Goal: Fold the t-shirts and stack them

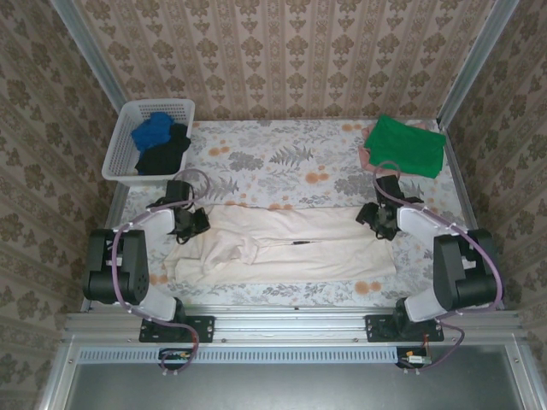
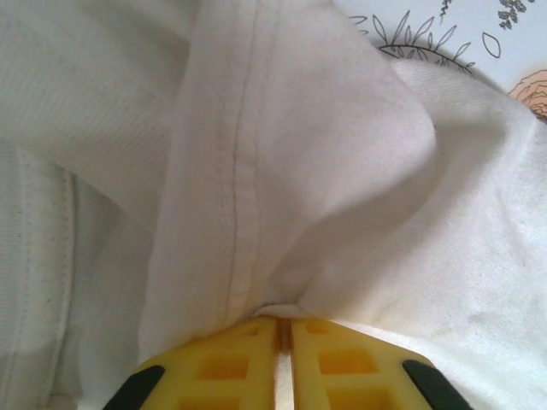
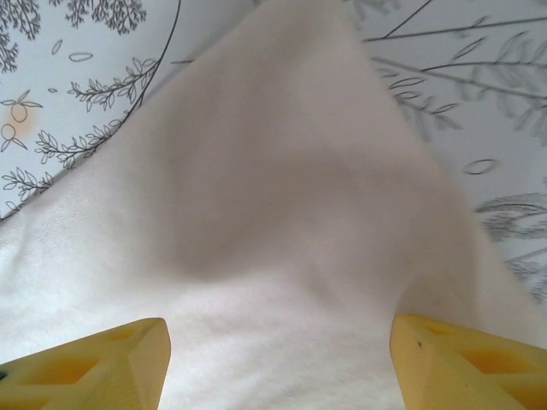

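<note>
The cream t-shirt lies crosswise (image 1: pixel 295 243) along the workspace's near edge. Next, my left gripper swings the t-shirt's end outward beside the basket (image 1: pixel 244 147) while my right gripper guides the rest.
A large cream t-shirt (image 1: pixel 282 243) lies folded lengthwise across the near half of the table. My left gripper (image 1: pixel 190 224) sits at its left end, its yellow fingers (image 2: pixel 222 363) shut on a pinched fold of the cream t-shirt (image 2: pixel 282 171) beside a stitched seam. My right gripper (image 1: pixel 380 220) hovers at the right end, with yellow fingertips (image 3: pixel 111 363) spread wide over the cream t-shirt (image 3: pixel 282 213), which lies flat beneath them. A green t-shirt (image 1: pixel 406 145) lies folded on a pink one (image 1: pixel 365 157) at the back right. Blue (image 1: pixel 152 131) and black (image 1: pixel 164 155) shirts fill the basket.
A white lattice basket (image 1: pixel 120 149) stands at the back left corner. The floral tablecloth (image 1: pixel 282 162) covers the table, bare in the middle back. Metal frame posts and patterned walls close in on three sides.
</note>
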Robot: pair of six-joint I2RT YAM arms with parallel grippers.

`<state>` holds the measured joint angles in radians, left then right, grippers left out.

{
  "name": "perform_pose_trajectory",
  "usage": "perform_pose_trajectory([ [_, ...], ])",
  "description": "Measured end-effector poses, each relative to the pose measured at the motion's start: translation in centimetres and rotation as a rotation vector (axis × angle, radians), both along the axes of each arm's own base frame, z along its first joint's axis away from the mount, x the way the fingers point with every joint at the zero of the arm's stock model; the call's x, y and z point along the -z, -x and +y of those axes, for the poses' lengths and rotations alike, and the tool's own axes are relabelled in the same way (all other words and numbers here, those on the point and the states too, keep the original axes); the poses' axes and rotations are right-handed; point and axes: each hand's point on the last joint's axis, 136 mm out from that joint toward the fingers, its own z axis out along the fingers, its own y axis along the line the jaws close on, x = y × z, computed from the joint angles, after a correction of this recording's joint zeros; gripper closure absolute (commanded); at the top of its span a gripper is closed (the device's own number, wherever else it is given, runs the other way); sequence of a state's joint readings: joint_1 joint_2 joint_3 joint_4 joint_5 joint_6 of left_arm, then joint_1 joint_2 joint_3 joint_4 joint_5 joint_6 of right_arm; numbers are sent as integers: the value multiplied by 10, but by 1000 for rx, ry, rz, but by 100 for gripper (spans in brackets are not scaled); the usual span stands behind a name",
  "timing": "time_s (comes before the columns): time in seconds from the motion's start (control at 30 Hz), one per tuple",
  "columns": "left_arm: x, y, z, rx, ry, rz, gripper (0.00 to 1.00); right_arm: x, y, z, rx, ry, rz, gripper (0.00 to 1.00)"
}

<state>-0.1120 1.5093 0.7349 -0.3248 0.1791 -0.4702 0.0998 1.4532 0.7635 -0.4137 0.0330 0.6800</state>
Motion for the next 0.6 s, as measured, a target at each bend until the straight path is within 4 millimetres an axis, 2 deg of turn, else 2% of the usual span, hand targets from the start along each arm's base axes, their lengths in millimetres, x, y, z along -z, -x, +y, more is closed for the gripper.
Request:
perform_pose_trajectory([
  [0.1, -8, 5, -3, 24, -31, -4, 71, -18, -1, 12, -59, 0, -50, 30],
  [0.2, -26, -2, -18, 74, -56, -43, 68, -33, -9, 48, -188, 1, -87, 29],
  [0.27, -36, -14, -33, 110, -55, -78, 69, -36, -19, 73, -257, -3, -93, 30],
  [0.33, -37, -27, -48, 142, -48, -90, 72, -29, -26, 88, -293, -7, -77, 30],
  [0.4, -24, -39, -59, 158, -31, -67, 75, -14, -24, 86, -290, 2, -32, 30],
  [0.5, 8, -48, -70, 172, -8, 1, 77, 3, -16, 79, -275, 13, 27, 29],
  [0.6, 1, -79, -90, 194, 23, -42, 77, 8, -10, 76, -267, 16, 49, 28],
])
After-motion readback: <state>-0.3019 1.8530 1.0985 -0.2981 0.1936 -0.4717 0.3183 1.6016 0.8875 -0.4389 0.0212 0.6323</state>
